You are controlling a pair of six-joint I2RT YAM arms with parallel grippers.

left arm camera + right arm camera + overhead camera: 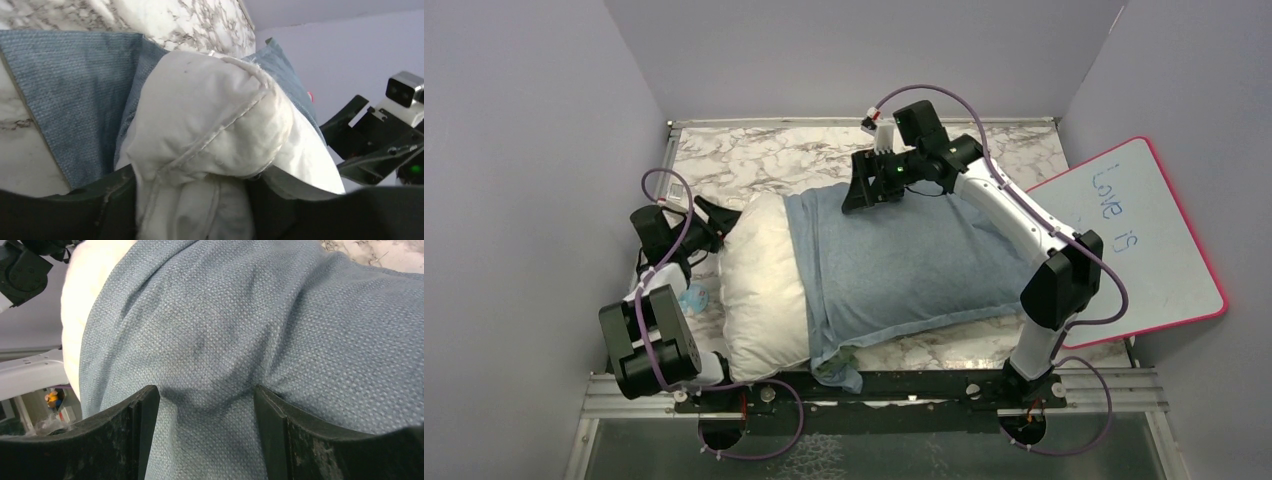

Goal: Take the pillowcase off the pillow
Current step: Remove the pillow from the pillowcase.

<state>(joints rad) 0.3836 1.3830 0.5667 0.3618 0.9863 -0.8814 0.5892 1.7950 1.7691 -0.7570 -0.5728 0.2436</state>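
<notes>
I should pinch the pillowcase's far edge with my right gripper and pull toward the whiteboard, because the pillowcase is still around the pillow whose white corner (756, 214) my left gripper holds.
The grey-blue pillowcase (904, 260) covers the right part of the white pillow (759, 280), whose left end sticks out bare. A bit of olive cloth (839, 372) shows at the near edge. My left gripper (716, 222) is at the pillow's far left corner; in the left wrist view my left gripper (192, 210) is shut on a bunch of white pillow (210, 110), with the pillowcase (70, 90) behind. My right gripper (869, 190) is at the pillowcase's far edge. In the right wrist view my right gripper (205, 410) stands open, its fingers pressed onto the pillowcase (250, 315), the pillow (80, 305) beyond.
A pink-rimmed whiteboard (1139, 240) with writing leans at the right. The marble table top (754, 155) shows behind the pillow. A small pale blue object (692, 297) lies left of the pillow by my left arm. Lilac walls close in on three sides.
</notes>
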